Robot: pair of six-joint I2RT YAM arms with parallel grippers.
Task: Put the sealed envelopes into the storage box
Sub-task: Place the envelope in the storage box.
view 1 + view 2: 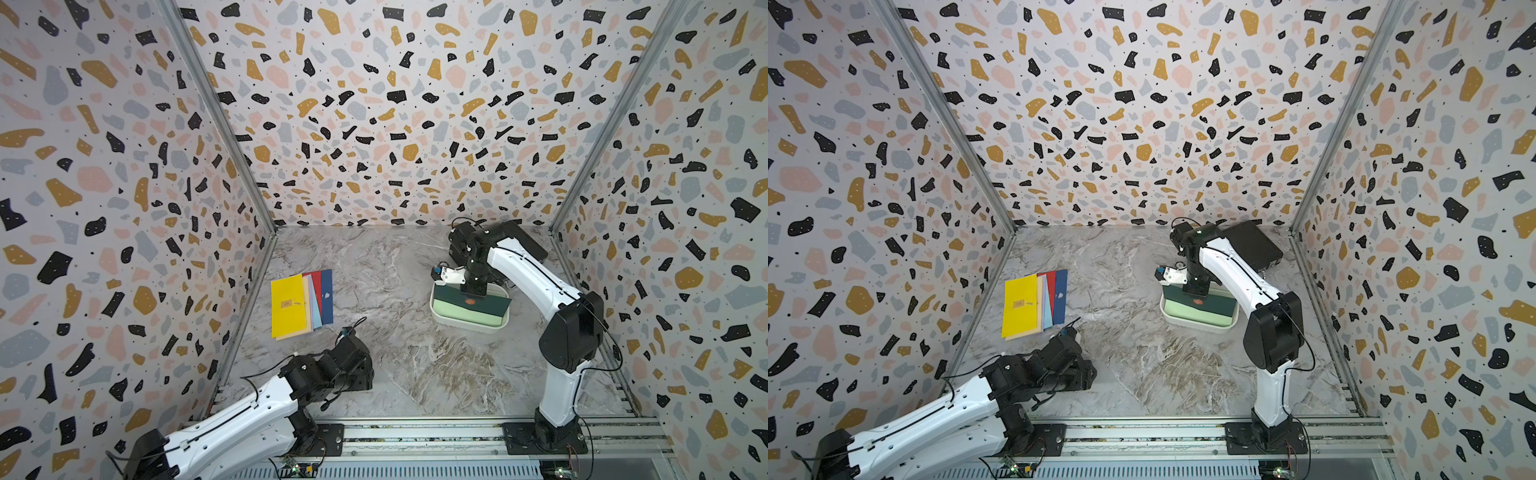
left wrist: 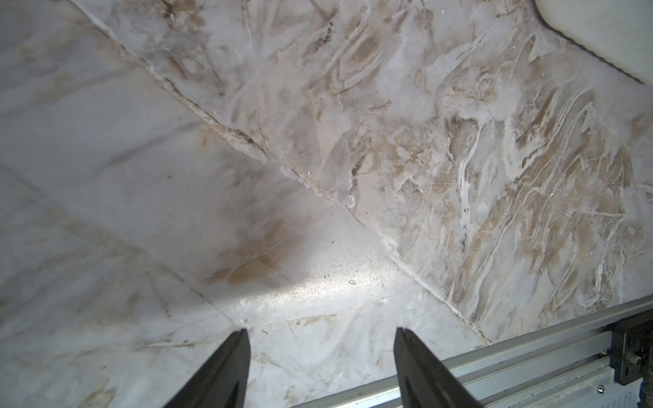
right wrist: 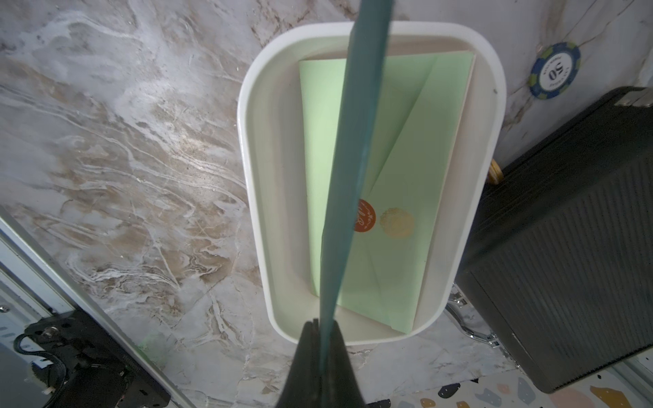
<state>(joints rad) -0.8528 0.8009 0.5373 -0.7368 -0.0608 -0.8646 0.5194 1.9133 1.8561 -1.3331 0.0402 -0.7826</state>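
Note:
I keep lowering my right gripper and let go over the light green envelope [image 1: 464, 314], because the dark green envelope [image 1: 489, 305] is lined up along the length of the white storage box.
My right gripper [image 3: 322, 323] is shut on the edge of a dark green envelope [image 3: 357, 141], which hangs edge-on over the white storage box [image 3: 254, 176]. In both top views this envelope [image 1: 471, 302] [image 1: 1200, 305] stands tilted in the box [image 1: 465, 327] [image 1: 1200, 329]. A light green envelope [image 3: 417, 197] with an orange seal lies flat inside. More sealed envelopes lie fanned at the left, with yellow [image 1: 287, 305] on top and red [image 1: 316, 282] and navy [image 1: 327, 297] under it. My left gripper [image 2: 321, 330] is open above bare marble, nothing between its fingers.
A black briefcase [image 3: 565, 247] [image 1: 523, 241] lies right behind the box, near the back right corner. A blue poker chip [image 3: 555, 75] rests on the marble beside the box. Terrazzo walls close in three sides, and a metal rail [image 1: 415, 436] runs along the front.

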